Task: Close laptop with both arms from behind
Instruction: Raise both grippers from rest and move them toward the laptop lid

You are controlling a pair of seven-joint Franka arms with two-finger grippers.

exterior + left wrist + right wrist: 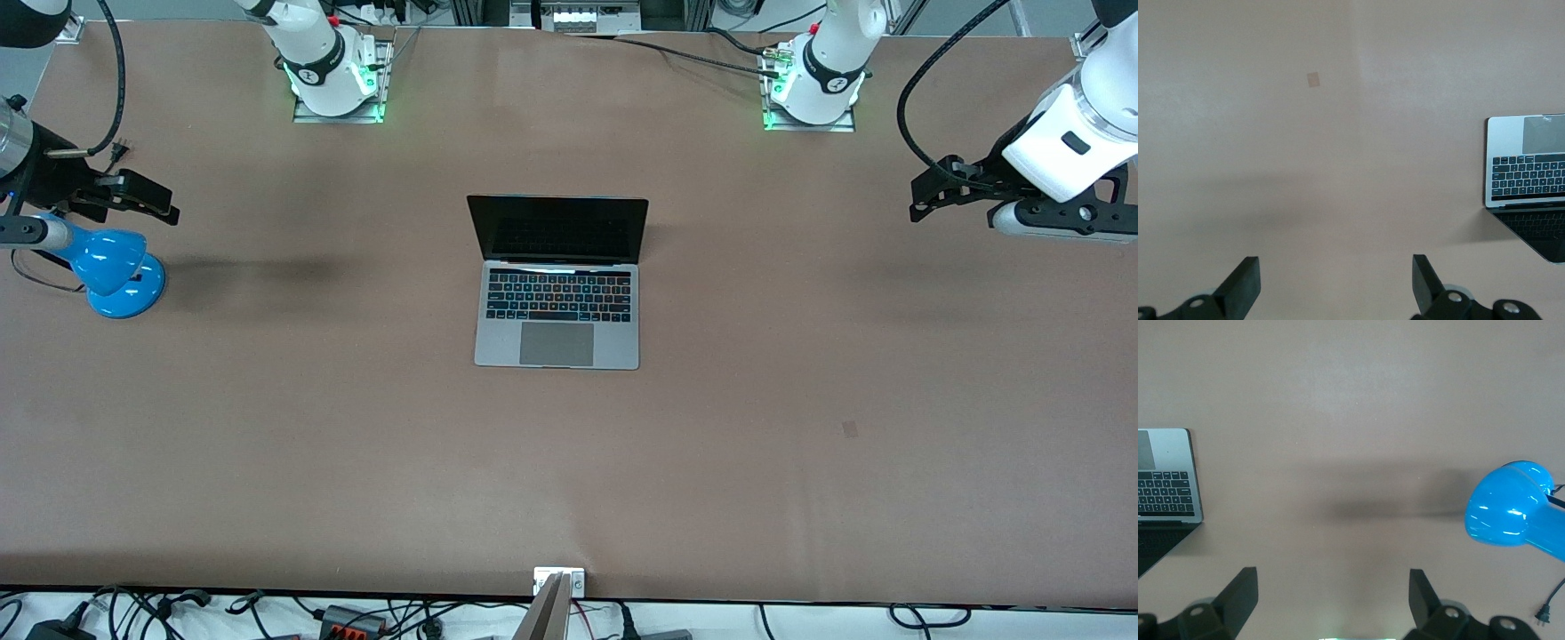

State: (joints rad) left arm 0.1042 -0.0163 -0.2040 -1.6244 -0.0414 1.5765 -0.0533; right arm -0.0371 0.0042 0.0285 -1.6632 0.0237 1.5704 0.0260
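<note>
The laptop's black screen [557,228] is joined to the keyboard base by a hinge [560,263], so I expect it to swing flat over the keys when I push it from behind, while the base stays put.
The silver-grey laptop [557,302] stands open in the middle of the table, with its black screen upright and its keys lit. It also shows at the edge of the left wrist view [1528,160] and of the right wrist view [1165,480]. My left gripper [929,191] hangs open and empty over bare table at the left arm's end, well clear of the laptop; its wrist view shows the jaws spread wide [1336,267]. My right gripper [147,200] hangs open and empty over the right arm's end, above a blue lamp; its jaws are spread wide too [1333,580].
A blue desk lamp [116,267] stands at the right arm's end of the table, under the right gripper, and shows in the right wrist view [1511,513]. A small dark patch [850,429] marks the brown tabletop [356,462] nearer the front camera.
</note>
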